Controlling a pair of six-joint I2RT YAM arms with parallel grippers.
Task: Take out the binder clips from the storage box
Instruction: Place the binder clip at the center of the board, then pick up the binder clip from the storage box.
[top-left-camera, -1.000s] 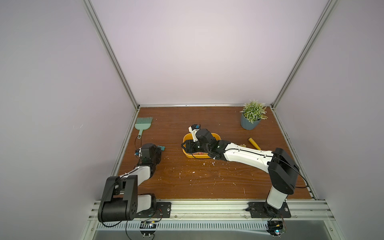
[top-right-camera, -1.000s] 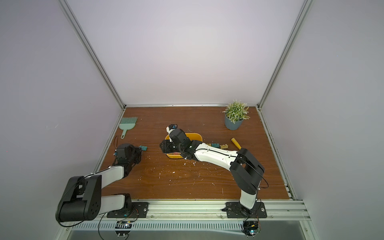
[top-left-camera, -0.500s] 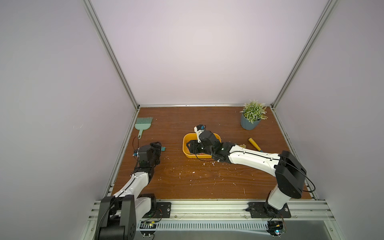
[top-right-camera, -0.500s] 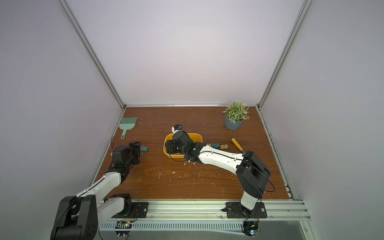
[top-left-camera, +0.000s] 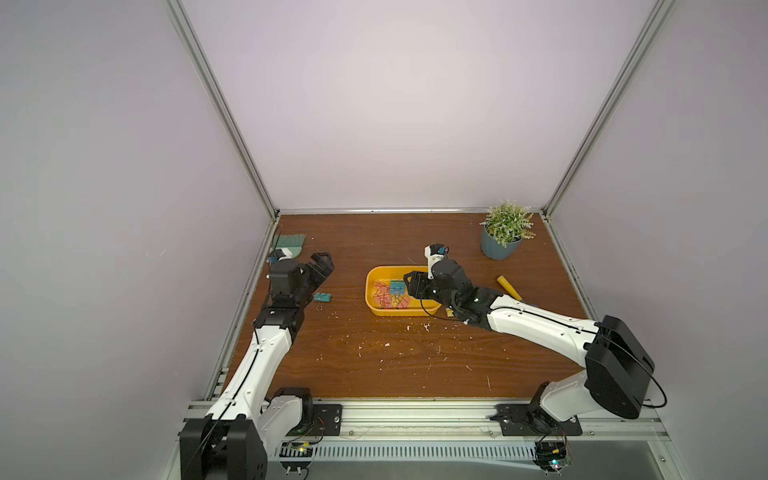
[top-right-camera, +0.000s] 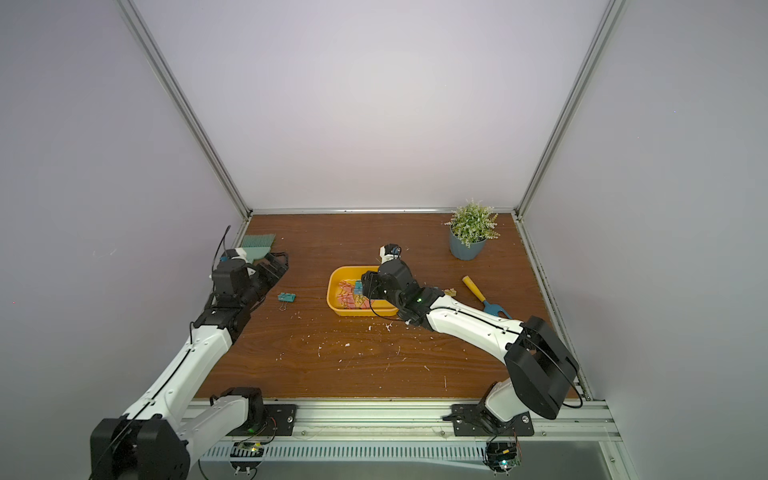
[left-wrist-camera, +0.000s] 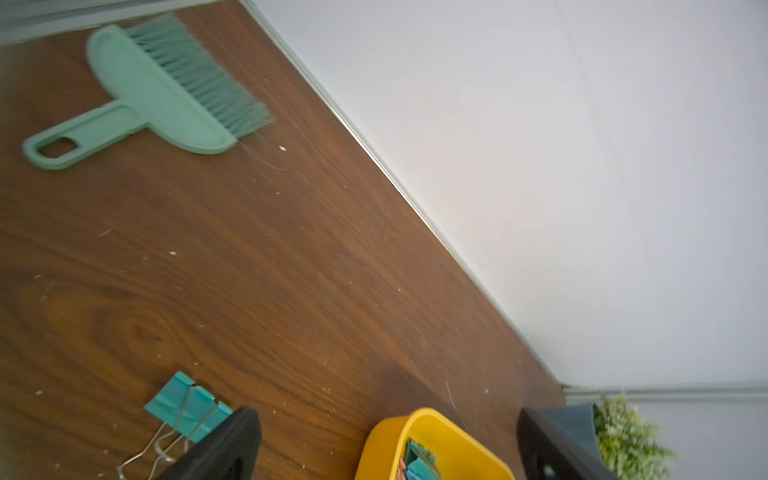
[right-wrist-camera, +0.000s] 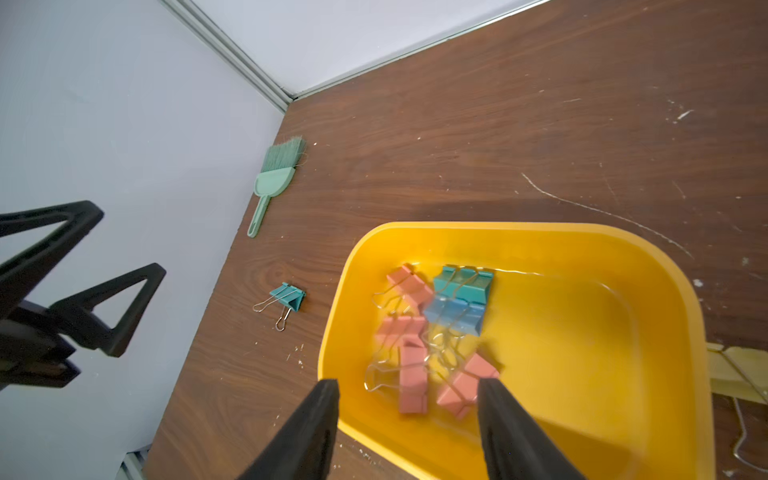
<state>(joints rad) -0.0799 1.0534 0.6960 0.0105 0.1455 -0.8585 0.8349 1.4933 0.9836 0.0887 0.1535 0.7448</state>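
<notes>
The teal clip in the storage box (right-wrist-camera: 472, 283) is uncovered, so my left gripper should stay open and keep going toward the clip's wire handle (right-wrist-camera: 453, 293) until its fingers close there.
The yellow storage box (top-left-camera: 371, 286) (top-right-camera: 333, 291) sits mid-table and holds several pink, teal and blue binder clips (top-left-camera: 390, 293) (right-wrist-camera: 457, 299). One teal clip (top-left-camera: 322, 296) (top-right-camera: 286, 296) (left-wrist-camera: 187, 405) (right-wrist-camera: 289, 296) lies on the wood left of the box. A yellowish clip (right-wrist-camera: 737, 368) lies just outside the box's other side. My left gripper (top-left-camera: 322, 264) (left-wrist-camera: 386, 424) hangs wide open and empty, above and just beyond the teal clip. My right gripper (top-left-camera: 411, 282) (right-wrist-camera: 407, 386) is open over the box's near wall, with pink clips between its fingers but not gripped.
A green hand brush (top-left-camera: 291, 241) (left-wrist-camera: 166, 99) lies by the left wall. A potted plant (top-left-camera: 500, 245) stands at the back right. A yellow-handled trowel (top-right-camera: 478, 291) lies right of the box. White specks (top-left-camera: 386, 344) dot the front of the table.
My left gripper opened, left the teal clip on the table and lifted away from it. My right gripper drew back to the box's right side and spread a little wider.
</notes>
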